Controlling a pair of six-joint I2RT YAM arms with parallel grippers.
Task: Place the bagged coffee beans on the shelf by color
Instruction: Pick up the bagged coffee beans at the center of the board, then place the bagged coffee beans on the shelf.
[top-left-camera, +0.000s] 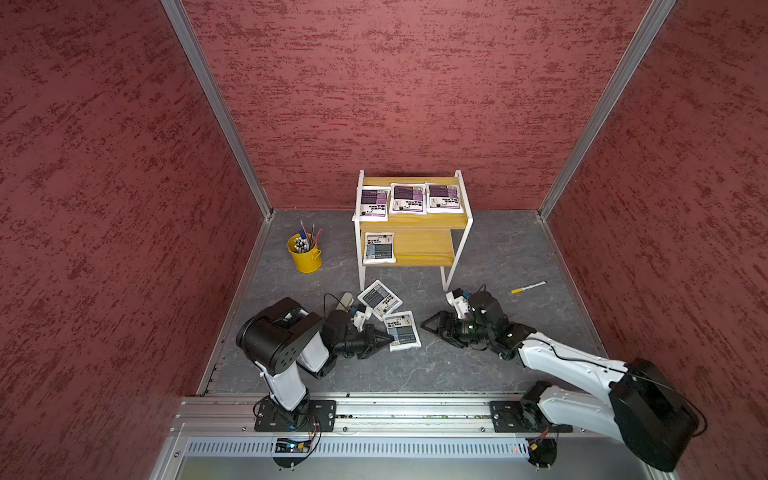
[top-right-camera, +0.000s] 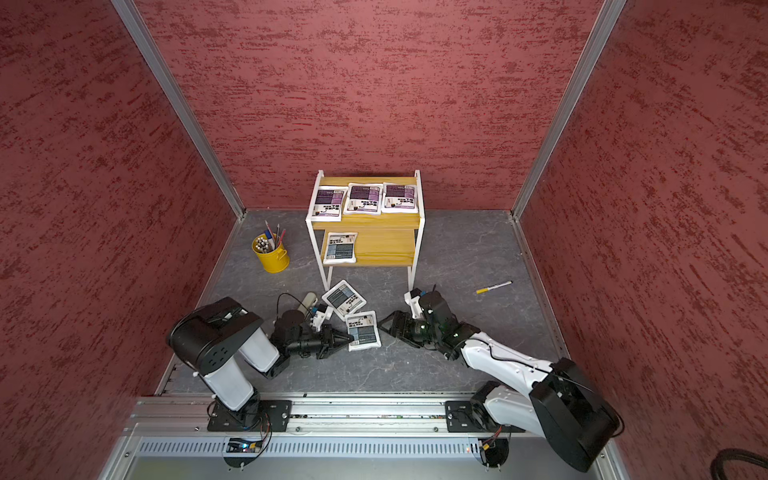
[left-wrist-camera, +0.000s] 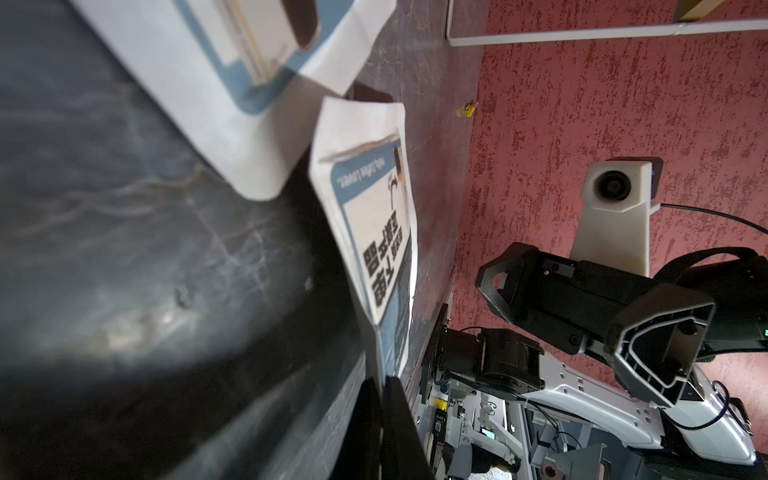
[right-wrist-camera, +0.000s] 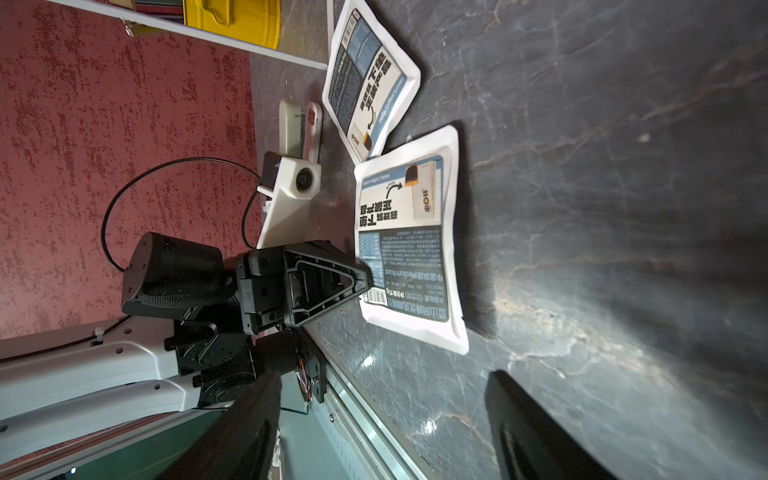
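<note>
The nearer grey-blue bag's free edge (top-left-camera: 417, 329) is facing my open right gripper (top-left-camera: 432, 323), so I should keep lifting the bag with my left gripper until my right gripper closes there.
The shelf (top-left-camera: 415, 224) stands at the back. Three purple bagged coffee beans (top-left-camera: 408, 198) lie side by side on its top board, and one grey-blue bag (top-left-camera: 379, 248) lies at the left of its lower board. Two more grey-blue bags lie on the floor in front, one farther (top-left-camera: 380, 298) and one nearer (top-left-camera: 403, 330). My left gripper (top-left-camera: 390, 338) is shut on the left edge of the nearer bag (left-wrist-camera: 374, 232), which tilts up into the jaws. Right of that bag, my right gripper (top-left-camera: 432, 330) is open and empty, pointing at the bag (right-wrist-camera: 409, 249).
A yellow pen bucket (top-left-camera: 304, 253) stands left of the shelf. A grey-green case (top-left-camera: 344, 301) lies on the floor beside the left wrist. A yellow-capped marker (top-left-camera: 528, 287) lies at the right. Red walls close in three sides and a metal rail (top-left-camera: 415, 409) runs along the front.
</note>
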